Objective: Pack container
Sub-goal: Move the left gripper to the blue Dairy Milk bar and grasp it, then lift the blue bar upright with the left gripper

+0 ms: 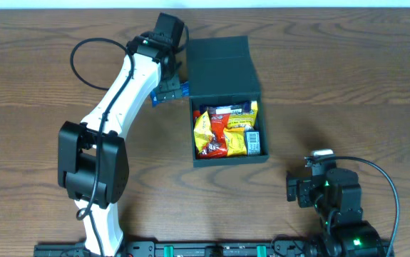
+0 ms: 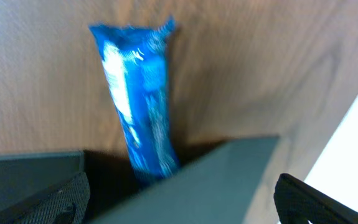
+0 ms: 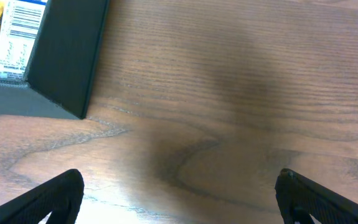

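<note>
Next, my left gripper moves clear and straddles the packet's exposed body (image 2: 138, 93), because the teal panel (image 2: 194, 177) stands under its open fingers and hides the blue packet's near end.
The dark teal container (image 1: 230, 158) stands open at the table's middle, its flap lid (image 1: 222, 66) folded back. Yellow and red snack packets (image 1: 226, 130) fill it. A blue packet (image 1: 182, 91) lies on the table against the lid's left edge; in the left wrist view it (image 2: 142, 106) points away from the camera, its near end hidden behind a teal panel (image 2: 228, 180). My left gripper (image 1: 169, 87) is open, and its fingers (image 2: 179, 200) straddle that panel. My right gripper (image 1: 299, 189) is open and empty over bare wood (image 3: 179, 194), right of the container's front corner (image 3: 66, 56).
The left arm's black cable (image 1: 83, 61) loops over the table's back left. The arm bases stand at the front edge (image 1: 212, 250).
</note>
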Tool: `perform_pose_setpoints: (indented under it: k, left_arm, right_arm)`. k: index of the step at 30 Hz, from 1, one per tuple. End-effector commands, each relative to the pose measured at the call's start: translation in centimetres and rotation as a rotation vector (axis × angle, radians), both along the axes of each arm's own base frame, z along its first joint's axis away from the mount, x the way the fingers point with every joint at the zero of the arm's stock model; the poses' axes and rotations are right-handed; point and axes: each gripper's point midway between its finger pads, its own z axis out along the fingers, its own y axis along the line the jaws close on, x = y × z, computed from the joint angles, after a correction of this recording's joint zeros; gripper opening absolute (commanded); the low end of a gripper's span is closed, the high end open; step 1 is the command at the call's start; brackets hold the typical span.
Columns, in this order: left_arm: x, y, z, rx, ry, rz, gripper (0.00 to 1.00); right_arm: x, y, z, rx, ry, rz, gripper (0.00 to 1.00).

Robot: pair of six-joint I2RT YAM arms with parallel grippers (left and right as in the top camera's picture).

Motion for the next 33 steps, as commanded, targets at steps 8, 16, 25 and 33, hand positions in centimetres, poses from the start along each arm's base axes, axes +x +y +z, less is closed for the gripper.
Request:
perform_pose_setpoints:
  k: [8,16,25,33]
  left_arm:
    - [0.7,-0.4,-3.4,-0.131,0.119,0.058,0.96]
    - [-0.1,0.8,-3.9,-0.088,0.154,0.078,0.96]
    - [-0.2,0.7,-6.3,-0.08,0.2,0.077,0.96]
    - [-0.6,0.6,-8.7,-0.067,0.248,0.077,0.96]
  right_arm:
    - [0.0,-0.3,0.0,-0.002,-0.003,-0.016,0.99]
    - [0.0,-0.3,0.0,-0.002,-0.003,-0.016,0.99]
    - [0.0,-0.3,0.0,-0.002,-0.003,-0.016,0.99]
    - [0.0,-0.3,0.0,-0.002,-0.003,-0.016,0.99]
